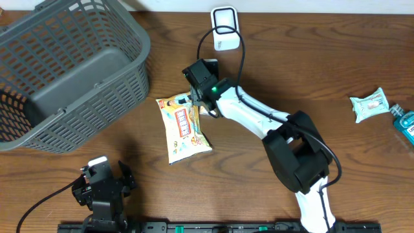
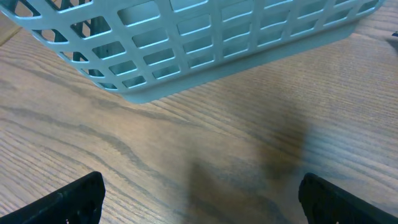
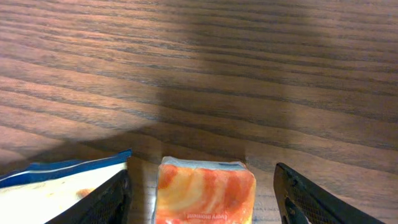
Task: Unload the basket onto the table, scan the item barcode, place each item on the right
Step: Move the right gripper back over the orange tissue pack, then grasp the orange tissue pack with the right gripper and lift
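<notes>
The yellow snack bag's corner (image 3: 118, 160) crowds my right gripper's finger beside the small packet (image 3: 205, 191). I should first slide the packet away from the bag, then grip to lift.
A small orange-and-white packet (image 3: 205, 193) lies on the wooden table between the fingers of my right gripper (image 3: 202, 182). The jaws are open, with a gap on each side of the packet. A yellow snack bag (image 1: 183, 127) lies flat just beside it, and its blue-edged corner (image 3: 62, 180) shows by the left finger. From overhead my right gripper (image 1: 198, 98) hangs over the bag's top right corner and hides the packet. A white scanner (image 1: 224, 29) stands at the table's far edge. My left gripper (image 2: 200, 186) is open over bare wood near the front left.
A large grey plastic basket (image 1: 65, 65) fills the back left, and its wall (image 2: 205, 43) rises just ahead of the left gripper. A pale green tissue pack (image 1: 370, 105) and a blue bottle (image 1: 406, 123) lie at the right edge.
</notes>
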`<act>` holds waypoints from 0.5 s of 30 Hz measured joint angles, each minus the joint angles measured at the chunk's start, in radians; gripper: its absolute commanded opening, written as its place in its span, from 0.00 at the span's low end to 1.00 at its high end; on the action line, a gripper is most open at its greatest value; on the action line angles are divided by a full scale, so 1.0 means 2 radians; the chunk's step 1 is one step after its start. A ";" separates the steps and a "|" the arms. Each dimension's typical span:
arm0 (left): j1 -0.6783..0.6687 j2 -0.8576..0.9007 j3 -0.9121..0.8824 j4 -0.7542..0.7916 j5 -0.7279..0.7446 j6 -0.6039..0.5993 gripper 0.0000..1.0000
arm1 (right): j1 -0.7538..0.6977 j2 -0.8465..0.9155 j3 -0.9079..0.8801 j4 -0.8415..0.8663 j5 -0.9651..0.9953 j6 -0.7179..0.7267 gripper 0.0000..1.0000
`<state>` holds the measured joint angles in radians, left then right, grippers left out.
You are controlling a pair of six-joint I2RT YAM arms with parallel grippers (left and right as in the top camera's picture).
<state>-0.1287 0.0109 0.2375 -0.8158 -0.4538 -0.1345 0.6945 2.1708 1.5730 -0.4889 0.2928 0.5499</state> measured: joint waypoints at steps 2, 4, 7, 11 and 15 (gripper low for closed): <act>0.000 0.000 0.000 0.000 0.000 0.000 1.00 | 0.003 0.009 0.000 0.000 0.007 -0.002 0.63; 0.000 0.000 0.000 0.000 0.000 0.000 1.00 | 0.004 0.019 0.000 0.000 0.010 -0.003 0.60; 0.000 0.000 0.000 0.000 0.000 0.000 1.00 | 0.004 0.029 0.000 0.006 0.013 -0.002 0.50; 0.000 0.000 0.000 0.000 0.000 0.000 1.00 | 0.004 0.030 0.000 0.006 0.018 -0.003 0.47; 0.000 0.000 0.000 0.000 0.000 0.000 1.00 | 0.004 0.031 0.000 0.007 0.025 -0.003 0.48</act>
<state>-0.1287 0.0109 0.2375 -0.8158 -0.4538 -0.1345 0.7025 2.2318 1.5730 -0.4755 0.3428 0.5438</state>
